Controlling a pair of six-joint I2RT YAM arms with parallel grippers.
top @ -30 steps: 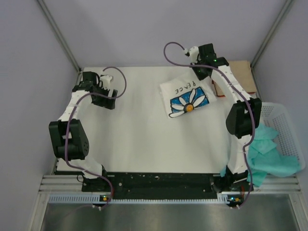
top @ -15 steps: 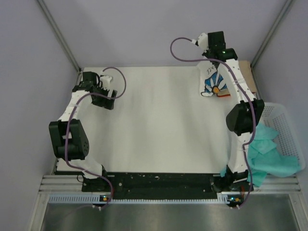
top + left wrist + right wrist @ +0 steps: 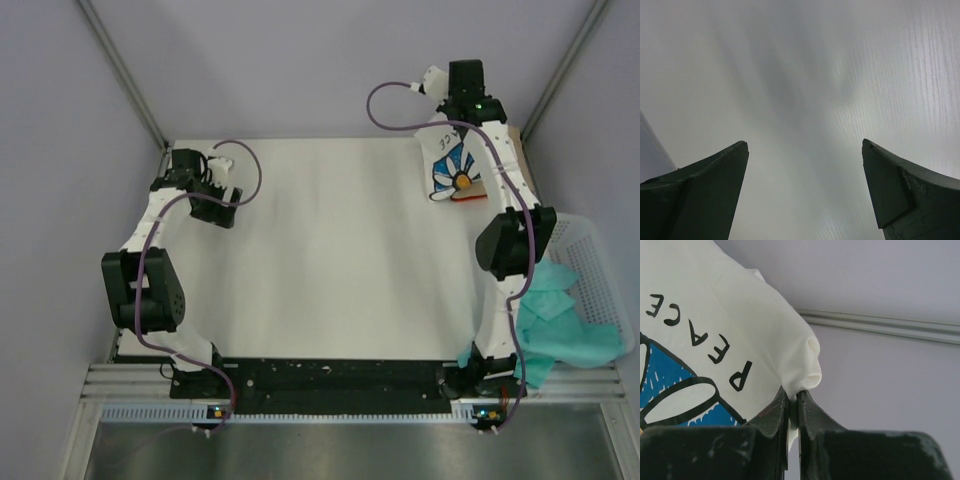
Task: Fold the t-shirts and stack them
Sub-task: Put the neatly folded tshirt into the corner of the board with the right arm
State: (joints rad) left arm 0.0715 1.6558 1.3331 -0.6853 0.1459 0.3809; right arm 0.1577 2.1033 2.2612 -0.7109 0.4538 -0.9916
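My right gripper is drawing the white t-shirt's corner with the daisy print (image 3: 458,169) face up to the right along the stack's far side, and should keep on until it is over the uncovered part of the tan t-shirt (image 3: 521,164), then let go there.
The white daisy t-shirt (image 3: 451,170) hangs folded from my right gripper (image 3: 447,122) at the table's far right, above the tan t-shirt with a red edge (image 3: 470,192), which is mostly hidden. In the right wrist view the gripper (image 3: 794,392) is shut on a bunched corner of the white t-shirt (image 3: 715,340), with "PEACE" and the blue daisy print showing. My left gripper (image 3: 222,192) is at the far left over bare table. In the left wrist view it (image 3: 805,145) is open and empty.
A white plastic mesh basket (image 3: 585,270) stands at the right edge with teal cloth (image 3: 560,330) spilling out of it toward the front. The white table surface (image 3: 320,270) lies between the arms. The enclosure's back wall stands close behind the right gripper.
My right gripper has lifted the white daisy t-shirt off the table and carried it right and back, over the tan t-shirt. The left arm has not moved.
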